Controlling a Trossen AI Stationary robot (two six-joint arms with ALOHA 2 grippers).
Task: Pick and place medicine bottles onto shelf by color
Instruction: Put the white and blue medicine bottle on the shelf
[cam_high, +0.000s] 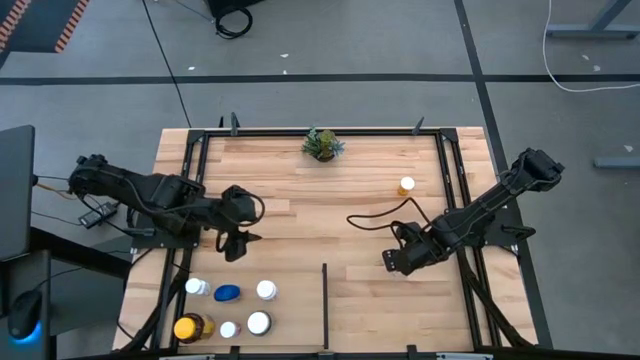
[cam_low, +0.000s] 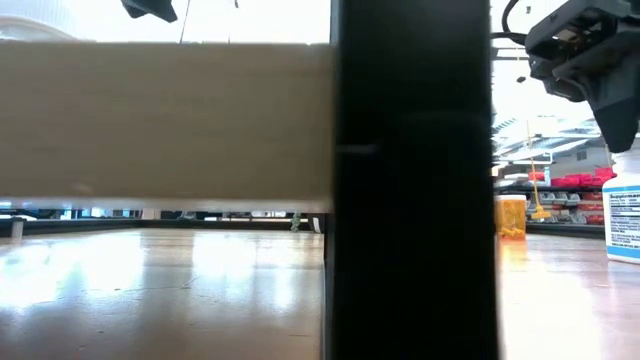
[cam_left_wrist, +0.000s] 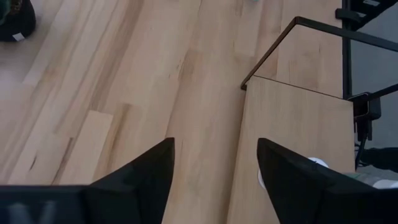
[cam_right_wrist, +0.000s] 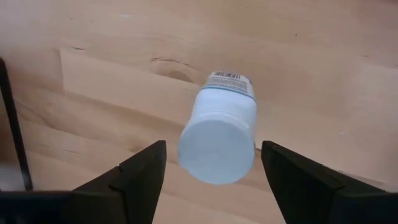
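Next, I open my right gripper wider and move its fingers farther around the bottle (cam_right_wrist: 225, 113) before I close and lift, because the white cap (cam_right_wrist: 216, 151) sits too shallow at the ends of its fingers.
My right gripper (cam_high: 395, 258) is open above a white bottle with a blue-edged label (cam_right_wrist: 221, 134). The bottle stands on its base on the table. In the right wrist view the fingers (cam_right_wrist: 143, 168) stand on either side of its white cap without touching it. The low view shows the same bottle (cam_low: 622, 215) with the gripper's fingertip down at its top (cam_low: 590, 70). An orange bottle (cam_high: 406, 186) stands farther back. My left gripper (cam_high: 237, 242) is open and empty (cam_left_wrist: 214, 146) just behind the shelf (cam_high: 295, 320). On the shelf stand a blue bottle (cam_high: 227, 293), an amber bottle with a yellow lid (cam_high: 190, 327) and several white-capped ones (cam_high: 259, 323).
A small green potted plant (cam_high: 322, 144) stands at the table's far edge. A black divider bar (cam_high: 325, 305) runs along the shelf's right side. Black rails (cam_high: 195, 180) border the table. A cable (cam_high: 375, 215) loops by the right arm.
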